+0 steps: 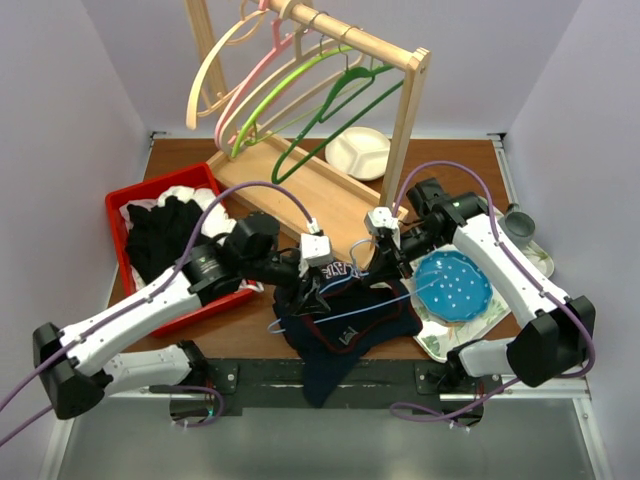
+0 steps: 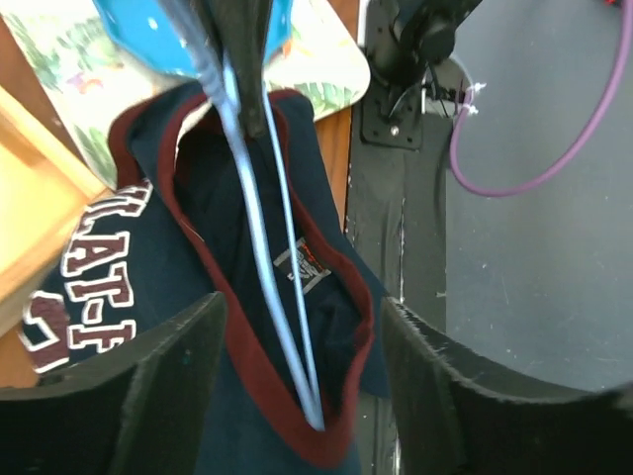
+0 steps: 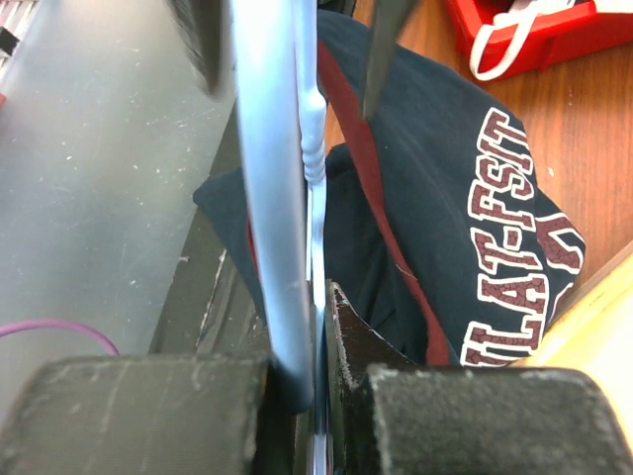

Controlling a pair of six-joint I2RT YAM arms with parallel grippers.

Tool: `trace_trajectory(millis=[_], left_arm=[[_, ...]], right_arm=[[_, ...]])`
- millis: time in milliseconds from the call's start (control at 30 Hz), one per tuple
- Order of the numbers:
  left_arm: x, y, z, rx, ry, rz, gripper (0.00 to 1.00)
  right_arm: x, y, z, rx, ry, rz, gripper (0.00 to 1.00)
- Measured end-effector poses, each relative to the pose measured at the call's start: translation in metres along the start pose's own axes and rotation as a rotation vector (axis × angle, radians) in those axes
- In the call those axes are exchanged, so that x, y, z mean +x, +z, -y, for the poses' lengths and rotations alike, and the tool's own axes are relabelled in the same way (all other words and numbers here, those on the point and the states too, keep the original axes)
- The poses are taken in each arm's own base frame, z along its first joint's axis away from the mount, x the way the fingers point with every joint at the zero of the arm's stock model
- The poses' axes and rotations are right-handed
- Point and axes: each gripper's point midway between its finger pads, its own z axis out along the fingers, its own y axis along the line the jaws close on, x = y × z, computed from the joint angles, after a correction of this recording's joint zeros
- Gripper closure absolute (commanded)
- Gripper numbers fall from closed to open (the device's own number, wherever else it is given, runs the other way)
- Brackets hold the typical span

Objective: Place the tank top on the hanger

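My left gripper should hold the hanger, because the hanger's end over the blue dish [image 1: 438,281] is outside the tank top's strap. My right gripper should lift the strap at the same time.
The dark navy tank top [image 1: 350,335] with dark red trim lies mostly on the table, partly hanging over the near edge, beneath the thin light-blue hanger [image 1: 345,313]. My right gripper [image 1: 386,262] is shut on the hanger [image 3: 272,198] and holds it up; the tank top [image 3: 435,178] lies below it. My left gripper [image 1: 306,294] is open, its fingers on either side of a red-trimmed opening of the tank top [image 2: 148,148]. One end of the hanger [image 2: 259,228] sits inside that opening. The left fingers [image 2: 148,386] touch no fabric that I can see.
A red bin [image 1: 160,185] with black clothes and a white cloth stands at the left. A wooden rack [image 1: 405,120] with several hangers stands behind, with a white plate [image 1: 358,152] by it. A blue dish [image 1: 452,288] on a floral tray [image 1: 450,340] and a grey cup [image 1: 520,222] are at the right.
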Motion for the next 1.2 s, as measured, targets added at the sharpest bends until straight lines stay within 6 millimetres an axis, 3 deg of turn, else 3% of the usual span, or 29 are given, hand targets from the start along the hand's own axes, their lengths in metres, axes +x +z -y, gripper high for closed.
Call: trace_trajectory(millis=[33,133,167,300,333,367,433,467,600,800,900,1033,1200], left_arm=[[0.004,0.005,-0.002,0.005,-0.015,-0.017,0.44],[0.013,0.014,-0.007,0.013,-0.051,-0.05,0.75],[0.015,0.017,-0.008,0.017,-0.064,-0.06,1.0],[0.021,0.022,-0.011,0.017,-0.11,-0.081,1.0],[0.021,0.022,-0.012,0.014,-0.119,-0.081,1.0],[0.021,0.021,-0.011,0.011,-0.131,-0.078,1.0],[0.021,0.019,-0.013,-0.013,-0.15,-0.07,1.0],[0.024,0.016,-0.013,-0.033,-0.161,-0.066,1.0],[0.038,0.0,-0.009,-0.1,-0.203,-0.049,1.0],[0.046,-0.02,-0.005,-0.188,-0.268,0.001,1.0],[0.047,-0.022,-0.008,-0.219,-0.296,0.009,1.0],[0.047,-0.023,-0.014,-0.264,-0.325,0.017,1.0],[0.043,-0.025,-0.02,-0.306,-0.365,0.041,1.0]], right_arm=[[0.0,0.0,-0.001,-0.003,0.0,0.002,1.0],[0.0,0.0,-0.001,-0.006,-0.006,0.004,1.0],[0.0,0.0,-0.001,-0.006,-0.007,0.004,1.0],[0.0,0.0,-0.002,-0.005,0.001,0.003,1.0],[0.0,0.0,-0.001,-0.002,-0.007,0.004,0.96],[0.0,0.0,-0.001,0.0,0.001,0.006,0.8],[0.0,0.001,0.001,0.01,0.019,0.011,0.64],[-0.001,0.001,0.002,0.022,0.033,0.015,0.5],[-0.004,-0.01,0.011,0.119,0.083,0.028,0.35],[-0.01,-0.072,0.041,0.459,0.162,0.069,0.3],[-0.009,-0.09,0.041,0.581,0.172,0.049,0.3],[0.003,-0.092,0.027,0.622,0.138,-0.007,0.3],[0.056,-0.072,0.005,0.541,0.148,-0.119,0.3]])
